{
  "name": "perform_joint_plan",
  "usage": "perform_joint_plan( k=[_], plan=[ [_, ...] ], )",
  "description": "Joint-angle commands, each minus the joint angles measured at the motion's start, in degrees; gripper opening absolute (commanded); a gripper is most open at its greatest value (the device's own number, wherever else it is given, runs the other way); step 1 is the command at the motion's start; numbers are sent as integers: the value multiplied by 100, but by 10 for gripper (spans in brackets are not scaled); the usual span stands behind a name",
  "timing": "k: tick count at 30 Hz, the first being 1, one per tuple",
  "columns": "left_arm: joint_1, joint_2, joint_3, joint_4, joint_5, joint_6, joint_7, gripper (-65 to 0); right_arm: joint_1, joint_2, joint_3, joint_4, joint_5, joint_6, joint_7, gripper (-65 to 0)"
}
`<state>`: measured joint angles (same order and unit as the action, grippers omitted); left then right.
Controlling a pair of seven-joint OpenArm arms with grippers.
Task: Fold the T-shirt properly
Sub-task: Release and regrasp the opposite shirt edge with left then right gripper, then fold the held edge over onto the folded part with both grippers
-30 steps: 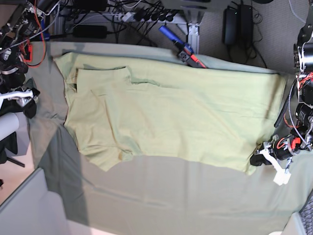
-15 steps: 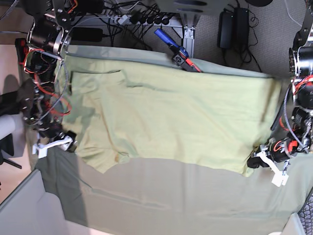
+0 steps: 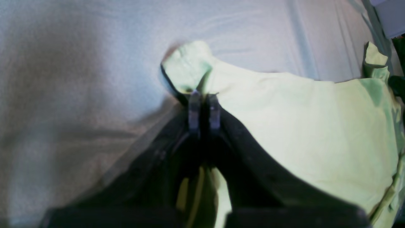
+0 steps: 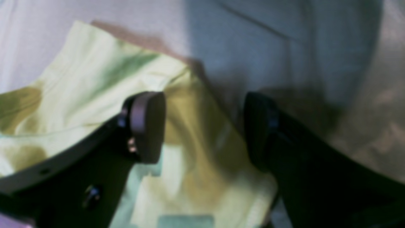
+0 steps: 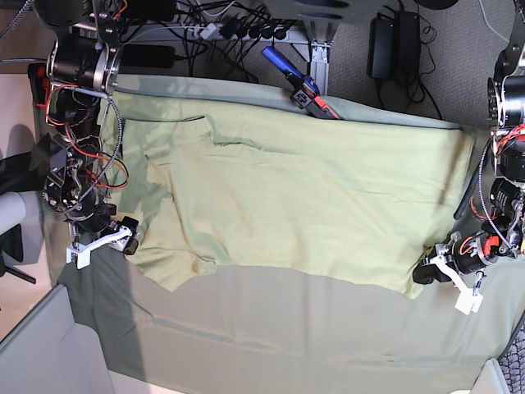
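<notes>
The T-shirt's far edge [image 4: 205, 117] is loose between the open fingers of my right gripper, so next my right gripper pinches that edge [image 5: 142, 253] before my left gripper raises the T-shirt's corner.
The pale yellow-green T-shirt [image 5: 295, 197] lies spread flat across the table. In the base view my left gripper [image 5: 422, 274] sits at the shirt's near right corner, shut on the fabric. The left wrist view shows its jaws [image 3: 202, 109] pinched together on a bunched corner of the T-shirt [image 3: 300, 126]. My right gripper [image 5: 126, 243] hovers at the shirt's near left corner, by the sleeve. In the right wrist view that gripper [image 4: 204, 126] is open, its fingers [image 4: 147, 126] straddling the edge of the T-shirt [image 4: 95, 72], with nothing held.
A duller grey-green tablecloth [image 5: 287, 328] covers the table under the shirt, also seen as the tablecloth [image 3: 79, 79]. A blue and red tool [image 5: 299, 80] lies at the back edge, with cables and a power strip [image 5: 238, 25] behind. A grey panel [image 5: 45, 357] stands at the front left.
My right arm has swung in from the left edge to the shirt's near left corner, jaws staying open. The left gripper has held its grip at the right corner.
</notes>
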<state>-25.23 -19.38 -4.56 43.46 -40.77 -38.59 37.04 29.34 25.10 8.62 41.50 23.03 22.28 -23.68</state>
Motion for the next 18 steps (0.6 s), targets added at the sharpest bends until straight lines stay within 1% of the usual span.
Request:
perform_joint_plan(
  k=[1, 5, 6, 7, 10, 13, 16, 18],
  plan=[
    [-160, -63, -15, 83, -181, -141, -98, -650, 160, 33, 9, 173, 52, 181, 17, -262],
    [-162, -63, -15, 83, -260, -141, -101, -650, 162, -85, 9, 407, 48, 199, -142, -263],
    [-162, -63, -15, 83, -267, -141, -101, -650, 164, -107, 9, 426, 48, 197, -144, -281],
    [-162, -63, -15, 83, -267, -141, -101, -650, 160, -127, 9, 444, 37, 199, -144, -322],
    [-160, -63, -15, 83, -267, -141, -101, -650, 160, -146, 9, 444, 31, 197, -133, -492],
    [-160, -63, -15, 83, -267, -141, -101, -650, 160, -144, 9, 444, -13, 197, 50, -650],
    [-160, -66, -17, 83, -267, -141, -85, -650, 160, -133, 9, 444, -236, 197, 98, -650],
    [-175, -87, -17, 83, -323, -141, 136, -650, 160, -129, 9, 450, -297, 199, 92, -650]
  ],
)
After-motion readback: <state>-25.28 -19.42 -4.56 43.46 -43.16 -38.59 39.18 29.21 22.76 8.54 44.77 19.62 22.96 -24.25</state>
